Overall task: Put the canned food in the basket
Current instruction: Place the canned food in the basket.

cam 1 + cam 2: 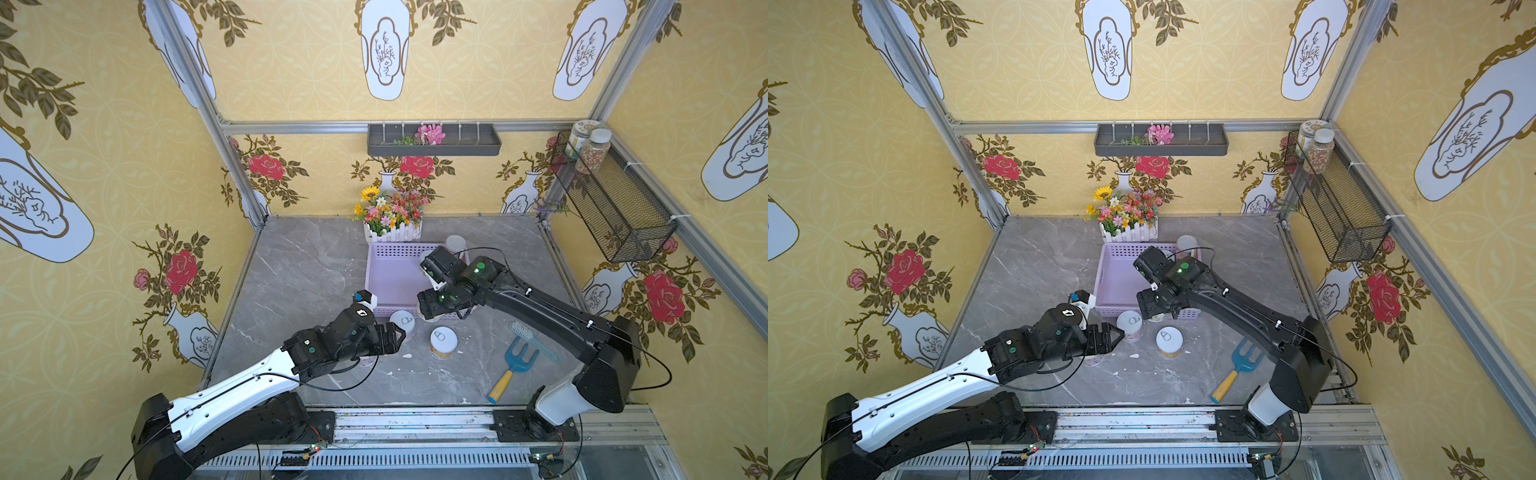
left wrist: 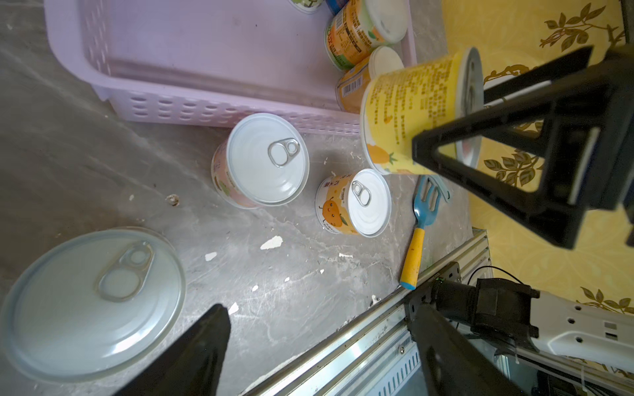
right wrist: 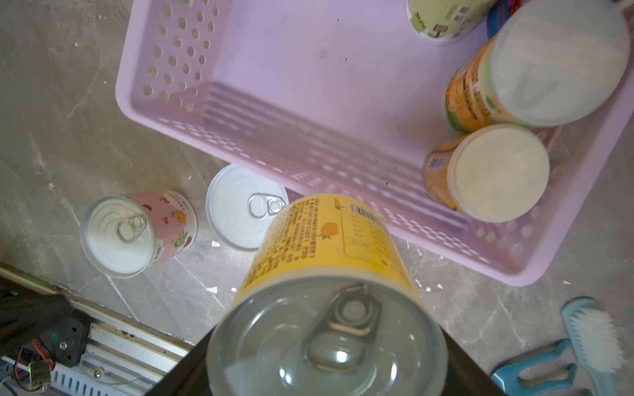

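My right gripper should keep moving inward with the yellow-labelled can (image 3: 327,254) upright, as the basket's bottom (image 3: 389,92) is open beside the white-lidded cans, and release it standing there.
My right gripper (image 3: 326,343) is shut on a yellow-labelled can (image 3: 329,260) with a pull-tab top, held in the air over the front rim of the lavender basket (image 1: 390,274). Several cans stand in the basket's right end, among them two white-lidded orange ones (image 3: 494,171) (image 3: 535,68). On the table in front of the basket stand a silver-topped can (image 1: 402,322), an orange-labelled can (image 1: 443,340) and a pink can (image 2: 92,301). My left gripper (image 1: 399,334) is open and holds nothing, just left of the silver-topped can (image 2: 264,161), with the pink can beneath its arm.
A blue rake with a yellow handle (image 1: 513,365) and a brush (image 1: 532,334) lie front right. A white flower planter (image 1: 392,216) stands behind the basket. A black wire basket (image 1: 611,199) with two jars and a dark tray (image 1: 434,139) hang on the walls.
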Controlling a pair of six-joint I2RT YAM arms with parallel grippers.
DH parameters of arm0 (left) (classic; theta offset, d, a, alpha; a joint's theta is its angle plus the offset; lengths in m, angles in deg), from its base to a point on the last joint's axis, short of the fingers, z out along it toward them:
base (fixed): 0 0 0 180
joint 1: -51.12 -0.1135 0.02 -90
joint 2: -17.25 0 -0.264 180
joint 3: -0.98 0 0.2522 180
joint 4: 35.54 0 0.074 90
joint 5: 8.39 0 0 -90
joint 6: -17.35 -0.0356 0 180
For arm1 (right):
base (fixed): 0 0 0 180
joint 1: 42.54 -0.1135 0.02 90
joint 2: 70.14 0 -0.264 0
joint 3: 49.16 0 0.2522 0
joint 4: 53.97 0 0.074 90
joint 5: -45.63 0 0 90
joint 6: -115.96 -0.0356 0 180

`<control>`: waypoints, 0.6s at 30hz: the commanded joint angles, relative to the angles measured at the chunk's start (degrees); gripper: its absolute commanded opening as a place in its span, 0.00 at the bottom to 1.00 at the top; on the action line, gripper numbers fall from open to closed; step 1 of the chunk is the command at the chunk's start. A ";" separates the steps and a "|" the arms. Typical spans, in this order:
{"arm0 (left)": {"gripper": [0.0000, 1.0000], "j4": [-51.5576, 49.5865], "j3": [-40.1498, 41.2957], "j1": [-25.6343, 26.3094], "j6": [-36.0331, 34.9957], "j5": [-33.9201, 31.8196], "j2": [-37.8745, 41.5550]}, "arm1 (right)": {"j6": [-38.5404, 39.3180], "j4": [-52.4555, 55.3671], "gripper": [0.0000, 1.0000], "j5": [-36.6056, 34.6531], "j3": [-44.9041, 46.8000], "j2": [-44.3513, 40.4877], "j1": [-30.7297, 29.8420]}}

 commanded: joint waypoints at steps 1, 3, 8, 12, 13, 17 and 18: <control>0.90 4.92 -0.99 -1.50 -2.38 0.42 -1.57 | 3.41 -0.56 0.66 -0.88 -3.94 3.01 2.53; 0.90 5.30 -1.62 -2.96 -3.19 1.54 -2.68 | 3.96 0.17 0.66 -0.19 -6.73 5.44 4.47; 0.91 7.17 -2.68 -8.50 -6.76 5.69 -4.99 | 5.44 0.90 0.66 -0.20 -12.06 11.02 6.52; 0.94 7.53 -4.99 -11.70 -8.71 7.21 -7.82 | 6.38 1.34 0.66 -1.02 -15.38 15.12 7.50; 0.95 7.64 -5.71 -12.08 -9.37 7.31 -8.45 | 6.72 1.53 0.66 -1.73 -16.31 16.24 7.51; 0.97 8.80 -7.13 -14.13 -10.07 8.45 -10.14 | 7.36 1.69 0.66 -2.95 -18.87 19.87 8.25; 0.98 9.52 -7.08 -14.92 -10.01 9.24 -10.27 | 7.49 1.67 0.65 -3.01 -19.54 20.76 8.39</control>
